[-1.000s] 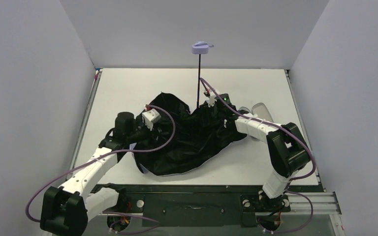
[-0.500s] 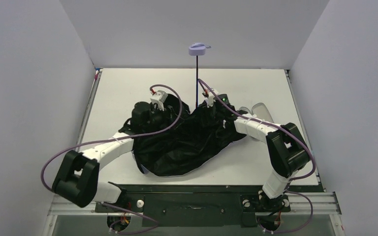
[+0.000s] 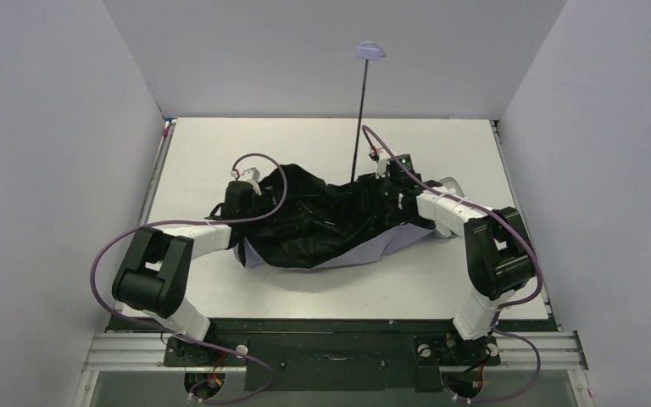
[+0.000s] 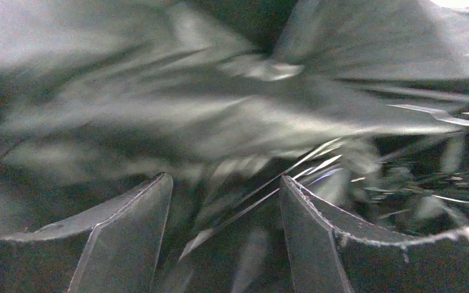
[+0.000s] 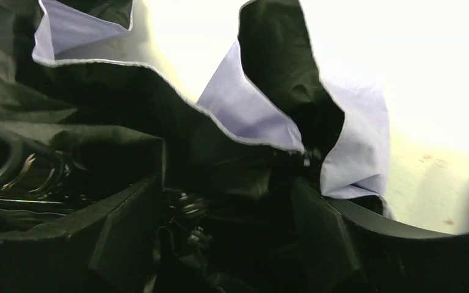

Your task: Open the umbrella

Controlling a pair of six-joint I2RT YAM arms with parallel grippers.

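Note:
My right gripper should first take hold of the thin black shaft (image 3: 360, 119) and keep it upright, because both my grippers are in the crumpled black fabric (image 3: 314, 222) while the umbrella's shaft leans free.
The umbrella (image 3: 322, 225) lies as a crumpled heap in the middle of the table, black underside up, with lilac fabric (image 3: 377, 248) showing along its near edge. Its thin black shaft (image 3: 361, 119) stands up and ends in the small lilac handle (image 3: 370, 51). My left gripper (image 3: 250, 203) is at the heap's left edge. It is open (image 4: 226, 180), with black fabric and thin metal ribs (image 4: 262, 192) between its fingers. My right gripper (image 3: 377, 186) is at the foot of the shaft. Its jaws (image 5: 227, 183) are part open around a dark mass of fabric and mechanism.
A pale oval object (image 3: 451, 183) lies on the table behind my right arm. White walls close the table in at the left, back and right. The white tabletop (image 3: 220, 144) shows around the umbrella.
My left gripper came down lower at the heap's left edge. My right gripper shifted right and back, carrying the shaft and handle right and higher. The heap is flatter and wider, with lilac now showing in front.

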